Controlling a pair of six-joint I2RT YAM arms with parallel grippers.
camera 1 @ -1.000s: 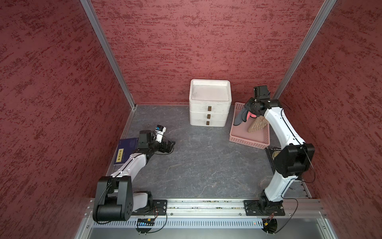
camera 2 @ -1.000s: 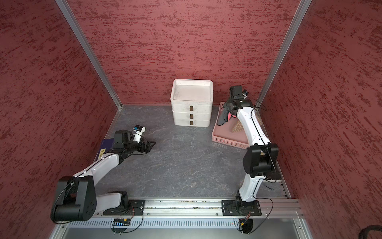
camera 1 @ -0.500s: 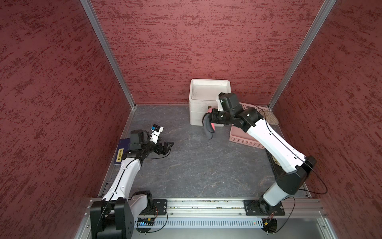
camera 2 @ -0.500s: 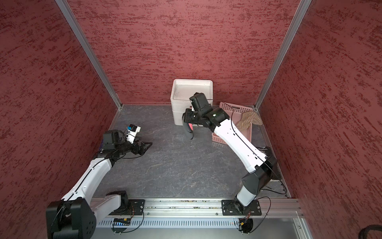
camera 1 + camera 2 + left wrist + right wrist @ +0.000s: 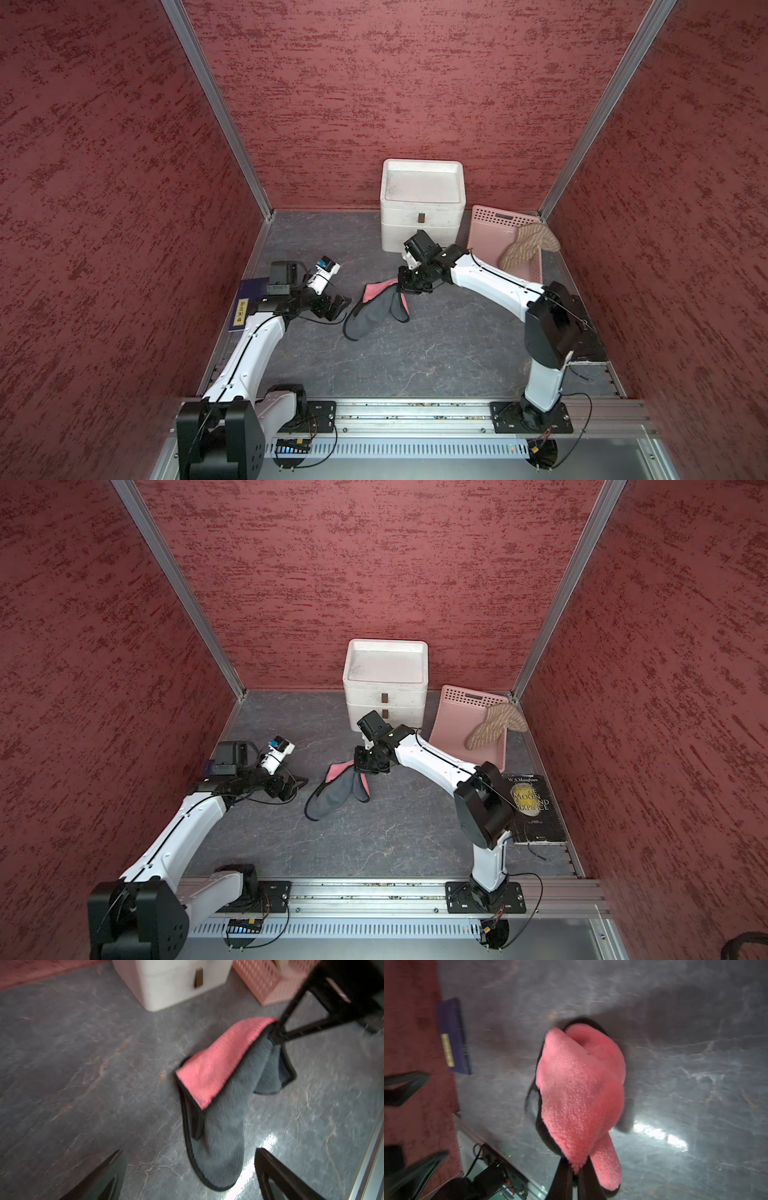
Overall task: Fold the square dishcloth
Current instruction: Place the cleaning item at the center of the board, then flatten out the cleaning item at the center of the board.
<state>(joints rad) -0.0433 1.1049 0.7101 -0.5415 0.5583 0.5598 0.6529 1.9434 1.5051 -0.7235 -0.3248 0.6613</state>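
The dishcloth hangs bunched (image 5: 379, 307) by a corner, so next my right gripper lays it down and takes another edge while my left gripper pulls the grey end (image 5: 357, 326).
The square dishcloth (image 5: 376, 309) (image 5: 338, 791), pink on one side, grey on the other, with a black border, hangs bunched from my right gripper (image 5: 405, 286) (image 5: 361, 766). Its lower end trails on the grey table. In the right wrist view the right gripper (image 5: 576, 1169) is shut on a pink corner of the dishcloth (image 5: 579, 1093). My left gripper (image 5: 338, 307) (image 5: 297, 789) is open and low, just left of the cloth. In the left wrist view the left gripper (image 5: 189, 1151) frames the grey end of the dishcloth (image 5: 224, 1105) without touching it.
A white drawer box (image 5: 422, 208) stands at the back wall. To its right a pink basket (image 5: 494, 232) holds a beige cloth (image 5: 528, 245). A blue book (image 5: 245, 307) lies at the left edge and a black book (image 5: 534, 808) at the right edge.
My right arm swung from the pink basket to the table's middle with the dishcloth and lowered it until its end touched down. My left gripper stayed almost where it was.
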